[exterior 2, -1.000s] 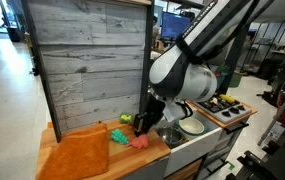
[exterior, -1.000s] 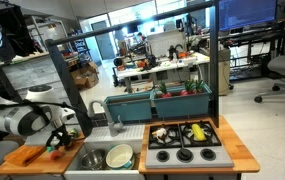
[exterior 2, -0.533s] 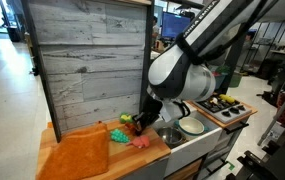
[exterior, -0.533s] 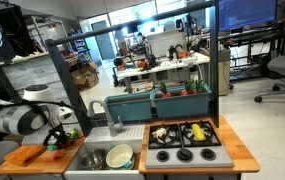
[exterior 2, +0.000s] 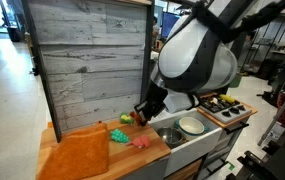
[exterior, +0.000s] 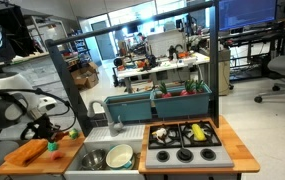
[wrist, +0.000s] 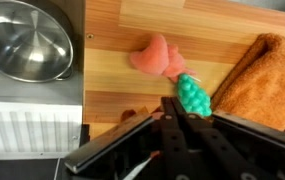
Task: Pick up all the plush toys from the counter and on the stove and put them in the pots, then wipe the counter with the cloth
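Observation:
The steel pot [wrist: 24, 42] is open and empty, so my gripper keeps moving the held plush toy [wrist: 135, 115] toward it until the toy hangs above the pot, and then lets go.
My gripper [wrist: 173, 104] is shut, the two black fingers pressed together with a reddish plush toy held between them. It hangs above the wooden counter [wrist: 112, 85]. Below it lie an orange-red plush toy [wrist: 156, 55] and a teal-green plush toy [wrist: 192, 95], next to the orange cloth [wrist: 264, 78]. The steel pot [wrist: 22, 40] sits in the sink. In both exterior views the gripper [exterior 2: 141, 111] [exterior: 44, 129] is raised over the counter. A yellow-green toy [exterior 2: 125, 118] lies near the back wall. The pale green pot [exterior: 120, 156] sits in the sink. On the stove [exterior: 185, 152] rest a cream toy [exterior: 160, 132] and a yellow toy [exterior: 197, 131].
A tall grey plank wall [exterior 2: 87, 60] backs the counter. The sink basin [exterior 2: 180, 140] lies between counter and stove. A teal bin of items [exterior: 167, 102] stands behind the stove. The counter's front edge [exterior 2: 112, 172] drops off to the floor.
The jaws have closed and the arm has lifted up and away from the counter. The orange-red and green toys still lie where they were.

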{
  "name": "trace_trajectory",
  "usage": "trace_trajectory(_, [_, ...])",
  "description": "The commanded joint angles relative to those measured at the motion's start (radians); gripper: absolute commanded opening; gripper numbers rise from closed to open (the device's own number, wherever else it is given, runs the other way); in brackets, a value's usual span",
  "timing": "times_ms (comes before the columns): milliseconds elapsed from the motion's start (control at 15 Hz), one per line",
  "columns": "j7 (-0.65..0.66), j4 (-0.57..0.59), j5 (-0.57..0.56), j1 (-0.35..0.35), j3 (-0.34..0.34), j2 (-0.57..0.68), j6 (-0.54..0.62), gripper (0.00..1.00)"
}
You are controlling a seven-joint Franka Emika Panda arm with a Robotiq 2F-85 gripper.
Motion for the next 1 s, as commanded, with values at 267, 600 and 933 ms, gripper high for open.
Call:
trace_trajectory(267, [0.22, -0.192, 0.002, 0.039, -0.179, -0.192, -0.099, 0.01])
trace_trajectory(600, [0.178, -0.052, 0.017, -0.143, -0.118, -0.063, -0.24, 0.28])
trace_trajectory(933, [0.089, -0.031, 0.01, -0.232, -0.025, -0.035, -0.227, 0.57])
